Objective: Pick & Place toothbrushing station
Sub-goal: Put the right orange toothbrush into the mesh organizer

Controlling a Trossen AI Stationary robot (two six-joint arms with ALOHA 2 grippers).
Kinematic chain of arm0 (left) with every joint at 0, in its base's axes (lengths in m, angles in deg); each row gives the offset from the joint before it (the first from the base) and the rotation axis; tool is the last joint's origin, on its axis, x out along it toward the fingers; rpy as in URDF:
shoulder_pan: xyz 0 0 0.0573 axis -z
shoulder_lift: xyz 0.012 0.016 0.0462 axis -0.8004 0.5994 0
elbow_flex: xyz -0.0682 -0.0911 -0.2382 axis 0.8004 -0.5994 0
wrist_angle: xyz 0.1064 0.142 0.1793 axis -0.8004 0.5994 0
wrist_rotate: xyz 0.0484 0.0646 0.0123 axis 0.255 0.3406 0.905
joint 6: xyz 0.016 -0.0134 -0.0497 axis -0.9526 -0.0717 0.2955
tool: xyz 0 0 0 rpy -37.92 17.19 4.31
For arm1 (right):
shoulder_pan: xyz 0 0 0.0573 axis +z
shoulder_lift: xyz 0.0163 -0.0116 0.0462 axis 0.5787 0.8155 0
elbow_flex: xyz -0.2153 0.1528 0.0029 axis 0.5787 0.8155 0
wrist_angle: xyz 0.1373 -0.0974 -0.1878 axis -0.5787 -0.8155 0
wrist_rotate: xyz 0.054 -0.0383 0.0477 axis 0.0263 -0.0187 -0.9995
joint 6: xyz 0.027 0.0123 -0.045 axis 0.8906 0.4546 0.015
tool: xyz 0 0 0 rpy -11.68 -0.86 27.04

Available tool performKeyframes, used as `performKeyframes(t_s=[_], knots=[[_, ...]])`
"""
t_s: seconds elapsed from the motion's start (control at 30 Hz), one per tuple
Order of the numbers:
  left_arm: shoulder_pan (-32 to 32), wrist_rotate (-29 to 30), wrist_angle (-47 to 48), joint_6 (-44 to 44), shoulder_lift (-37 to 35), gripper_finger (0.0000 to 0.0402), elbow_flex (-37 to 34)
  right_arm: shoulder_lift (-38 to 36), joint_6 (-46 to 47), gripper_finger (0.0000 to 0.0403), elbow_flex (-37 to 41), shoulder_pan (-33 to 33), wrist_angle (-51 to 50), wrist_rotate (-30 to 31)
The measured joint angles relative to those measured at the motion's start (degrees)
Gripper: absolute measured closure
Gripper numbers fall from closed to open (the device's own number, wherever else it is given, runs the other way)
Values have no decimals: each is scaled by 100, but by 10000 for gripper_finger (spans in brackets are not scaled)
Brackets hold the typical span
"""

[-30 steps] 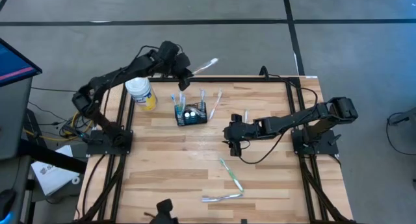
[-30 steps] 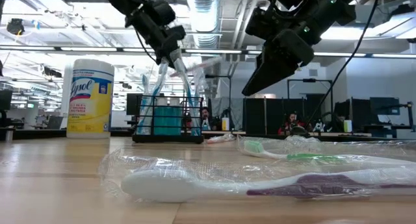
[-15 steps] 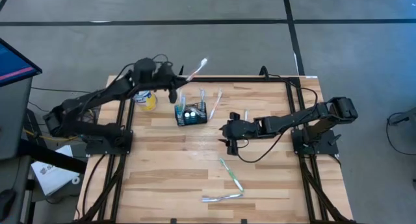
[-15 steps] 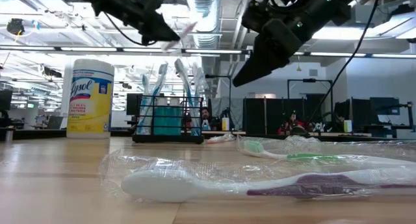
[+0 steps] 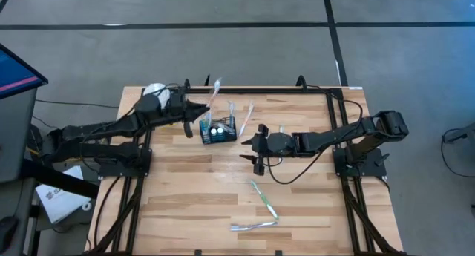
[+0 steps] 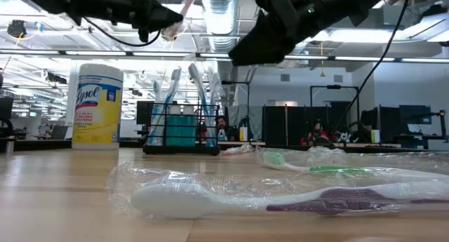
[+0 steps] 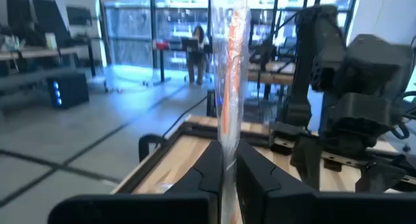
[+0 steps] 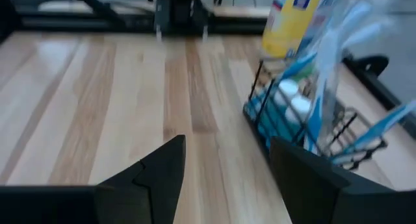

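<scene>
The orange toothbrush's upper part (image 5: 217,85) is free above my left gripper, so my open right gripper should go on toward that part until it closes there.
The black wire-mesh caddy (image 5: 218,130) stands on its base at the table's far middle, with several toothbrushes upright in it; it also shows in the low view (image 6: 181,130) and the right wrist view (image 8: 286,130). My left gripper (image 5: 199,112) is just left of the caddy and above it, shut on a plastic-wrapped toothbrush (image 5: 214,91) with an orange handle (image 7: 229,68). My right gripper (image 5: 252,146) is open and empty to the right of the caddy, above the table (image 8: 224,185). My left gripper pinches the wrapped toothbrush between its two fingers (image 7: 211,162) at the lower part of the handle (image 7: 226,143). The fingers come about level from the table's left. The toothbrush is lifted clear and sticks out past the fingertips, slanting up toward the far edge (image 6: 186,0).
A yellow canister with a white lid (image 6: 97,105) stands at the far left, partly under my left arm. A green toothbrush (image 5: 263,199) and a wrapped purple one (image 5: 252,225) lie near the front edge. Two more wrapped toothbrushes (image 5: 248,112) lie right of the caddy.
My left gripper has drawn back toward the table's left and tipped from pointing down to about level, swinging the wrapped toothbrush from pointing right to pointing toward the far edge. My right gripper has moved left toward the caddy.
</scene>
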Motion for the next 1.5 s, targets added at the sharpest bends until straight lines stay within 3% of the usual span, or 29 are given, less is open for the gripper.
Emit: performKeyframes(t_s=[0.3, 0.63, 0.83, 1.07, 1.5], knots=[[625, 553, -1696, -20, -63, 392, -913, -1, -8, 189, 0, -228, 726, -1], [1040, 662, -3209, -3, -25, 392, -1673, -2, -10, 189, 0, -499, 1961, -37], [1346, 795, -3613, -36, 308, 392, -1715, -2, 51, 189, -16, -761, 2520, -695], [1562, 951, -4517, -203, 1154, 392, -1717, -2, 237, 189, -408, -880, 2367, -1159], [1789, 958, -5615, -190, 2453, 392, -1655, -2, 79, 189, -977, -928, 1620, -1211]])
